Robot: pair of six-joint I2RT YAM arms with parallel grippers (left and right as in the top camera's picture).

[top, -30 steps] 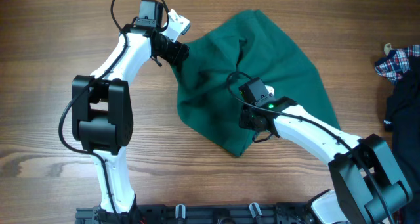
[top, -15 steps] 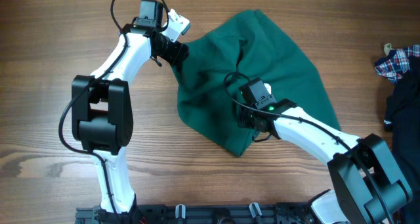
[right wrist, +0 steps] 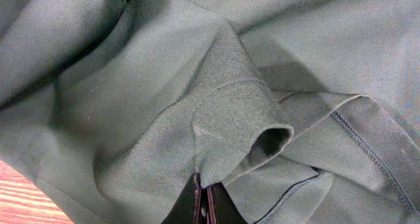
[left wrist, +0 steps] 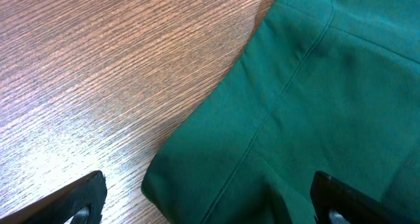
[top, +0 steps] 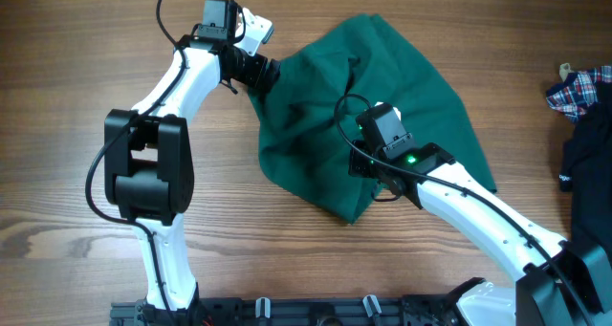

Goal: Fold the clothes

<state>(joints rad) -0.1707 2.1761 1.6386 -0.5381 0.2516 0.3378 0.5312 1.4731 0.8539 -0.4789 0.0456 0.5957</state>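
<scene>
The green garment is bunched up around the fold in my right gripper (right wrist: 237,122), so my left gripper should grab the garment's seamed edge (left wrist: 197,184) between its fingers and pull the cloth out.
A dark green garment (top: 392,87) lies crumpled in the middle of the wooden table. My left gripper (top: 265,71) is at its upper left edge. In the left wrist view it (left wrist: 207,207) is wide open, with one finger over bare wood and the other over the cloth (left wrist: 308,106), straddling a folded edge with a seam. My right gripper (top: 368,168) is over the garment's lower middle. In the right wrist view it (right wrist: 203,204) is shut on a pinched ridge of the green cloth (right wrist: 230,112), with a stitched hem to the right.
A plaid shirt (top: 579,85) and a dark garment (top: 585,144) lie at the table's right edge. Bare wood (top: 57,97) lies left of and in front of the green garment. A black rail (top: 287,312) runs along the front edge.
My right wrist has shifted a little to the right and up with the pinched cloth, drawing the garment's lower edge along. My left gripper has moved slightly further onto the cloth's edge.
</scene>
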